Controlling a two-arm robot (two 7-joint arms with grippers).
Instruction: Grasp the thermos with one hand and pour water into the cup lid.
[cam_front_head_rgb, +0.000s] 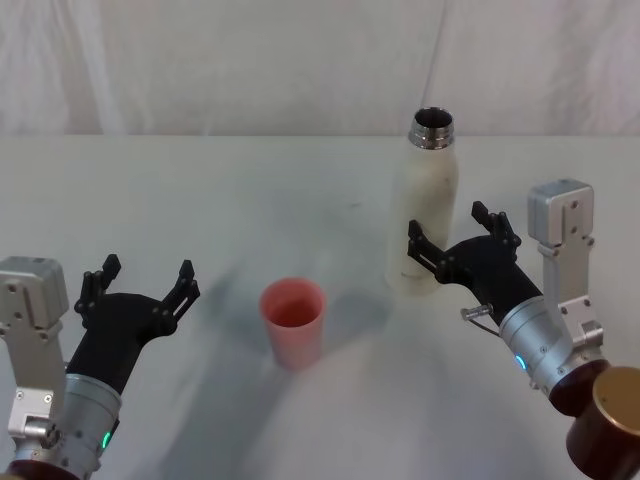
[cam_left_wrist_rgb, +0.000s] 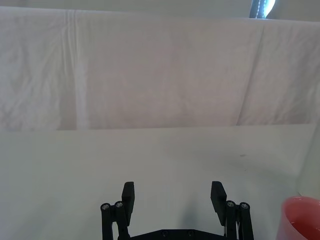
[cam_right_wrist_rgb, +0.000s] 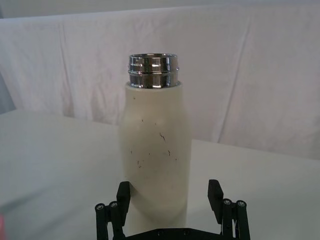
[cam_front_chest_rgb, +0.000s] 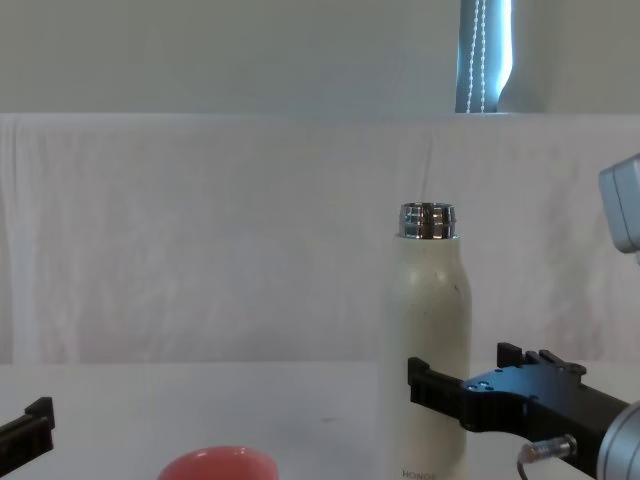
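Observation:
The thermos (cam_front_chest_rgb: 428, 320) has a body that narrows into an open steel neck (cam_front_chest_rgb: 428, 221), so it will keep its water in until the robot tips it past level.
The thermos (cam_front_head_rgb: 427, 215) stands upright and uncapped on the white table, cream-white with a shiny steel neck; it also shows in the chest view (cam_front_chest_rgb: 430, 330). My right gripper (cam_front_head_rgb: 449, 228) is open, and its fingers are just short of the thermos's lower body (cam_right_wrist_rgb: 156, 160). One finger (cam_right_wrist_rgb: 123, 192) sits in front of the thermos while the other stands a little apart to its right. The cup lid (cam_front_head_rgb: 293, 322), a small salmon-pink cup, stands upright to the thermos's left and nearer to me. My left gripper (cam_front_head_rgb: 148, 270) rests open and empty left of the cup lid (cam_left_wrist_rgb: 302, 219).
The white table (cam_front_head_rgb: 200, 200) is bare and smooth, and a white curtain (cam_front_head_rgb: 250, 60) hangs behind its far edge. There is open tabletop between the cup lid and the thermos and to the far left.

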